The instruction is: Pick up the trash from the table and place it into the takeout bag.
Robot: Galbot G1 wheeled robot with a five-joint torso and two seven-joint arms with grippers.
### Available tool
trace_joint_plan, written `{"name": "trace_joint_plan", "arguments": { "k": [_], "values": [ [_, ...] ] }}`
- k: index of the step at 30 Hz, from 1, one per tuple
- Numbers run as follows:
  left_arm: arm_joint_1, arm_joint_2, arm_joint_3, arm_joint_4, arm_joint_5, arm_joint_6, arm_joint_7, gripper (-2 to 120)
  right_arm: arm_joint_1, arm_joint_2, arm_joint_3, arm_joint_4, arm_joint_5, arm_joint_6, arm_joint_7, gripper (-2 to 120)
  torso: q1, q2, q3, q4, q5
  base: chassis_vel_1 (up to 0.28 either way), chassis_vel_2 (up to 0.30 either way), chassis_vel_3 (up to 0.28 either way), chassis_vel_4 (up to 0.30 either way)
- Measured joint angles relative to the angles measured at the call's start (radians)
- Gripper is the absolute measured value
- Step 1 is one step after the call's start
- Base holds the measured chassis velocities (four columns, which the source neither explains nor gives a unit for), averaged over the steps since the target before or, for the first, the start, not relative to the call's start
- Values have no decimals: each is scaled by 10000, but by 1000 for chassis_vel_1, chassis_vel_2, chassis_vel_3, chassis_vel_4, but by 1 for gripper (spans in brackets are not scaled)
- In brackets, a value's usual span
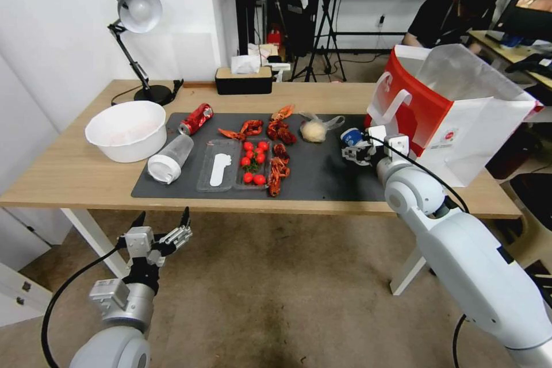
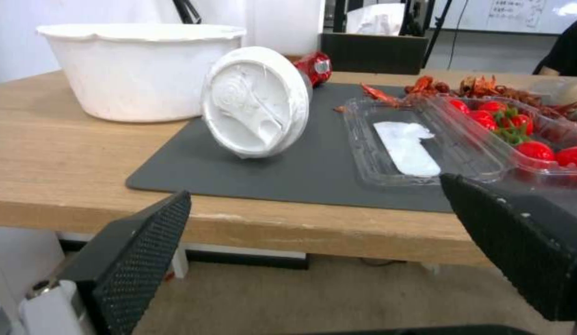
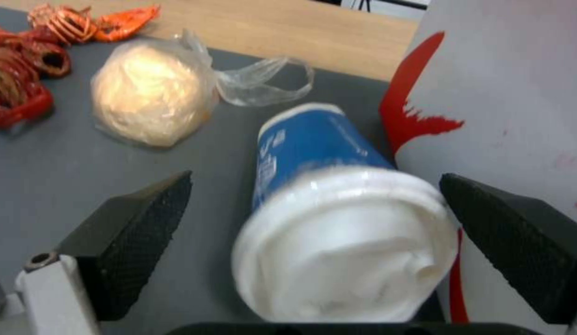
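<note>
The white lid's edge fits tightly around the opening of the small blue-white lidded cup point(image 1: 351, 137), so I expect the lid to stay on when I lift the cup.
A small blue-white lidded cup point(image 3: 325, 195) lies on its side on the dark mat, right beside the red-and-white takeout bag point(image 1: 454, 109). My right gripper point(image 3: 314, 180) is open with a finger on either side of the cup point(image 1: 352, 137), not closed on it. Further trash on the mat: a clear bag with a beige lump point(image 1: 315, 129), a dented red can point(image 1: 196, 119) and a frosted plastic cup point(image 1: 169, 158) lying on its side. My left gripper point(image 1: 164, 224) hangs open in front of the table's point(image 1: 69, 178) front edge, facing the frosted cup's lid point(image 2: 258, 102).
A large white basin point(image 1: 127, 129) stands at the table's left. A clear tray point(image 1: 221, 171) with cherry tomatoes and red crayfish shells point(image 1: 280, 131) lie mid-mat. A desk lamp point(image 1: 135, 11) and black tissue box point(image 1: 243, 79) stand at the back.
</note>
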Motion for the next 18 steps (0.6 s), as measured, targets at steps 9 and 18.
{"name": "trace_joint_plan", "arguments": {
  "k": [9, 18],
  "values": [
    [-52, 28, -15, 19, -35, 7, -18, 100, -138, 111, 57, -51, -21, -165, 101, 100, 0, 0, -1, 0, 0, 0, 0, 0, 0],
    [-55, 26, -17, 22, -41, 0, -70, 100, -187, 219, 72, -145, -23, -229, 118, 100, 0, 0, -1, 0, 0, 0, 0, 0, 0]
  ]
}}
